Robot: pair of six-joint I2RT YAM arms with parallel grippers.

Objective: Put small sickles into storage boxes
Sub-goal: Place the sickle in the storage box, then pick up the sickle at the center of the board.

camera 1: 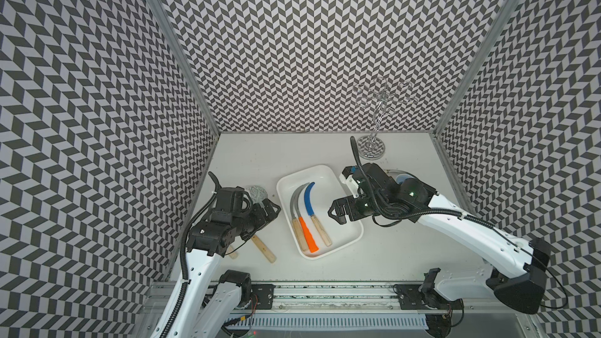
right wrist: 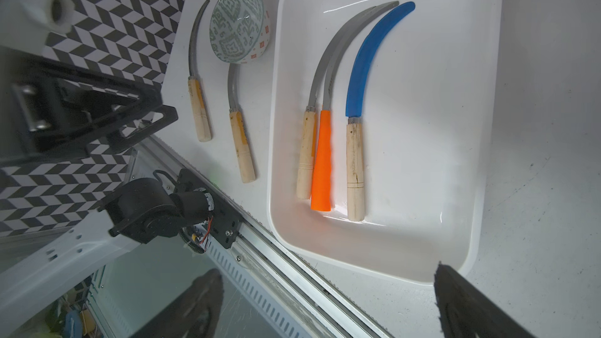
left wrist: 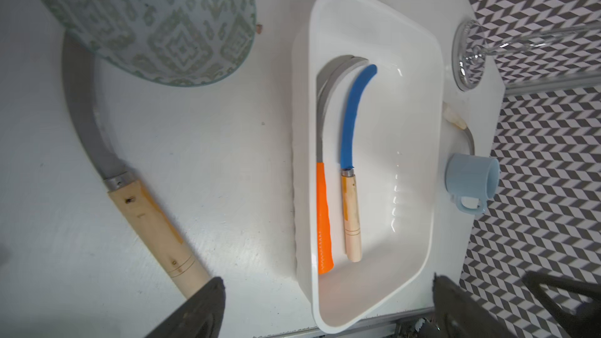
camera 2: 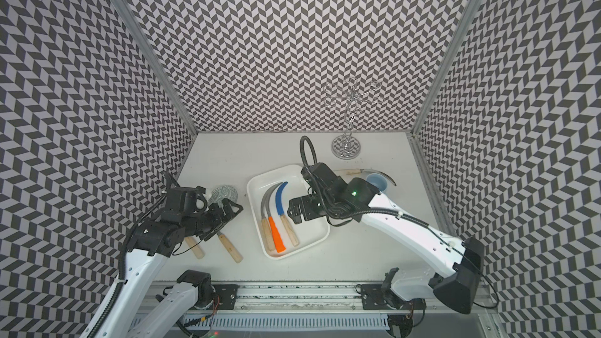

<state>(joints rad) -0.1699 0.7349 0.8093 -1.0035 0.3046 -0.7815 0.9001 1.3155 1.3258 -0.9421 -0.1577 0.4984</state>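
Observation:
The sickle's handle [camera 1: 265, 250] beside the box is clear of the bowl, so the robot's left gripper should go on turning and moving down toward that handle [camera 1: 257, 239] until its fingers are on both sides of it.
The white storage box [camera 1: 322, 177] lies mid-table and holds three small sickles side by side: a grey blade on a wooden handle [right wrist: 305, 154], a grey blade on an orange handle [right wrist: 321, 157], and a blue blade [right wrist: 367, 66] on a wooden handle. Two more wooden-handled sickles [right wrist: 200, 112] [right wrist: 242, 147] lie on the table left of the box, their blades hidden under my left arm in both top views. Another sickle [camera 2: 353, 173] lies behind my right arm. My left gripper [camera 1: 271, 214] hangs open and empty above those blades. My right gripper [camera 1: 333, 213] hovers open and empty over the box's right side.
A patterned grey bowl [camera 1: 257, 194] sits just behind my left gripper, resting over one blade. A light blue mug [camera 2: 375, 182] stands right of the box, against the far sickle. A chrome wire stand [camera 1: 370, 147] rises at the back right. Patterned walls close three sides.

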